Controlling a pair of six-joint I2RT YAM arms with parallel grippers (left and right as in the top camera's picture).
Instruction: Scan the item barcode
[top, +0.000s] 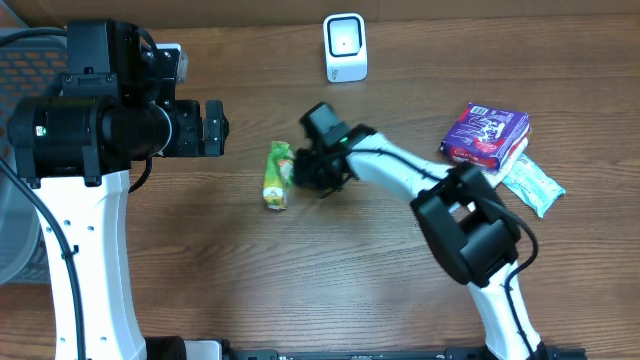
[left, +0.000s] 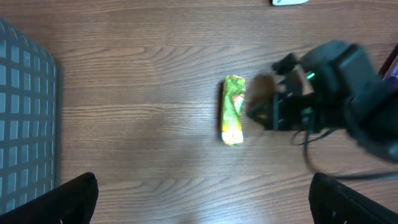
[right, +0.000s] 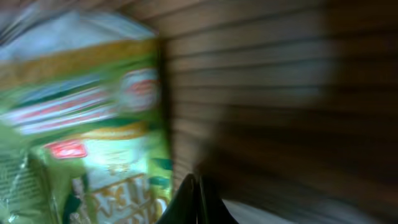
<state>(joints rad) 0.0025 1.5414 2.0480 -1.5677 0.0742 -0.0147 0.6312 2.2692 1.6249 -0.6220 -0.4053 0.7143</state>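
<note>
The robot's right gripper has its fingers closed beside the snack packet's edge (top: 291, 168), so it should open, move over the packet's body (top: 278, 177) and pinch it before the scan.
A green and yellow snack packet (top: 278, 175) lies flat on the wooden table, left of centre. My right gripper (top: 306, 172) is low at the packet's right edge. In the right wrist view its jaws (right: 198, 186) are pressed together with nothing visible between them, and the blurred packet (right: 87, 124) fills the left side. My left gripper (top: 214, 128) hovers high to the upper left, open. Its dark fingertips (left: 74, 199) sit wide apart with bare wood between them, and the packet (left: 233, 109) lies ahead. The white barcode scanner (top: 345, 47) stands at the table's back.
A purple packet (top: 485, 133) and a white and green packet (top: 532, 185) lie at the right. A grey mesh basket (left: 25, 124) sits at the table's left edge. The right arm (top: 460, 215) stretches across the middle right.
</note>
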